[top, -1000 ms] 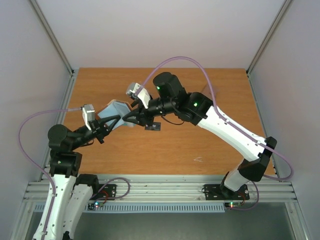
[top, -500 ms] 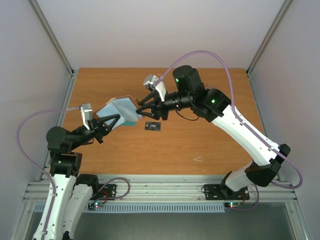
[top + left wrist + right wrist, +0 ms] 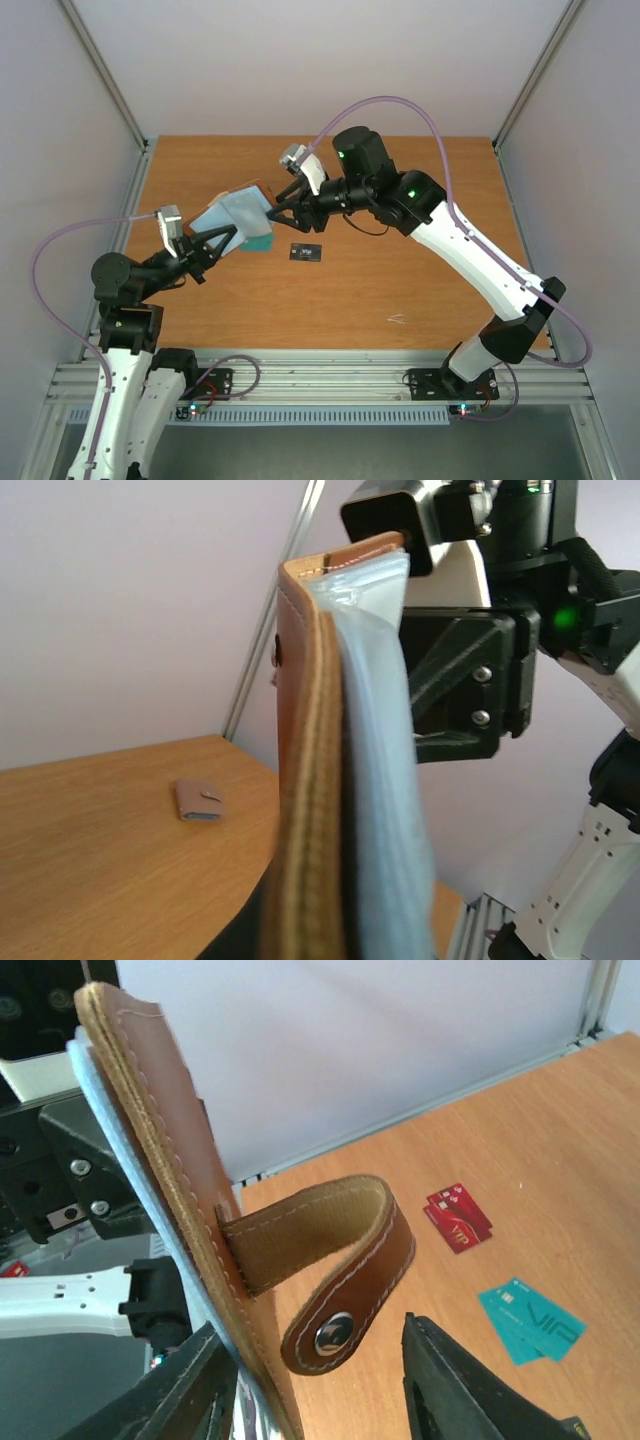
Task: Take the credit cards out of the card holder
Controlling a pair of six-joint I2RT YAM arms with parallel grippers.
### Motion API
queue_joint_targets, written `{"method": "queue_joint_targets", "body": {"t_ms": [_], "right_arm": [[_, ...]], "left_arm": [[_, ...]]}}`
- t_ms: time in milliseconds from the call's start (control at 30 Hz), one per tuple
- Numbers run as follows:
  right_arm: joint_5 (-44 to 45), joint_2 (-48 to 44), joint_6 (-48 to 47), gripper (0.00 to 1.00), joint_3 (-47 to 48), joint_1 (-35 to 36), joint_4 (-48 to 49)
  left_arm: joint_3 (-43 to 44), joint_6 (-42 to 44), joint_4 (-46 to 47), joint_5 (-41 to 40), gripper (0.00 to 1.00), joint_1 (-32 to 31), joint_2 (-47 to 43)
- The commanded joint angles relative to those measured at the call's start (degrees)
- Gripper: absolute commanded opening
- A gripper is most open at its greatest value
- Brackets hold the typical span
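Observation:
I should hold the card holder's far edge (image 3: 264,197) with my right gripper while my left gripper takes a new grip on the card holder's lower edge, because my left gripper is pinching the card holder's pale lining (image 3: 216,221) shut.
My left gripper (image 3: 222,240) is shut on the lower edge of the card holder (image 3: 235,212) and holds it up off the table, its pale lining facing up. In the left wrist view the holder (image 3: 330,760) stands edge-on, brown leather on the left and pale lining on the right. My right gripper (image 3: 281,209) is open at the holder's far edge. In the right wrist view the holder's snap tab (image 3: 340,1260) hangs between its spread fingers. A black card (image 3: 306,252) lies on the table. Red cards (image 3: 458,1216) and teal cards (image 3: 530,1320) also lie there.
The wooden table (image 3: 420,280) has metal frame posts at its back corners and pale walls around it. A teal patch (image 3: 258,241) shows below the holder. A small taupe object (image 3: 198,800) with a tab lies on the table far off.
My right gripper left the holder, swung up and to the right, then came back a little to its far edge. My left gripper shifted the holder slightly left. The black card stayed put.

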Motion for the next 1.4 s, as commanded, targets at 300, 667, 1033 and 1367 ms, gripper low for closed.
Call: {"method": "queue_joint_targets", "body": {"t_ms": [300,667,1033,1367], "right_arm": [[-4.45,6.50,0.32,0.53,6.35,6.06,1.43],[4.18,4.89,1.22,0.11,6.19,6.51,1.13],[13.88,1.78,-3.83,0.03,9.27,4.92,-12.68],[8.65,1.91,-3.74,0.03,10.07,5.18,-10.79]], "left_arm": [[0.31,1.13,2.41,1.60,0.00,-0.66,-0.08],[0.29,1.24,1.62,1.10,0.22,-0.66,-0.15],[1.57,8.79,-2.33,15.49,0.76,-0.22,0.02],[0.35,-6.66,4.30,3.46,0.70,-0.22,2.21]]}}
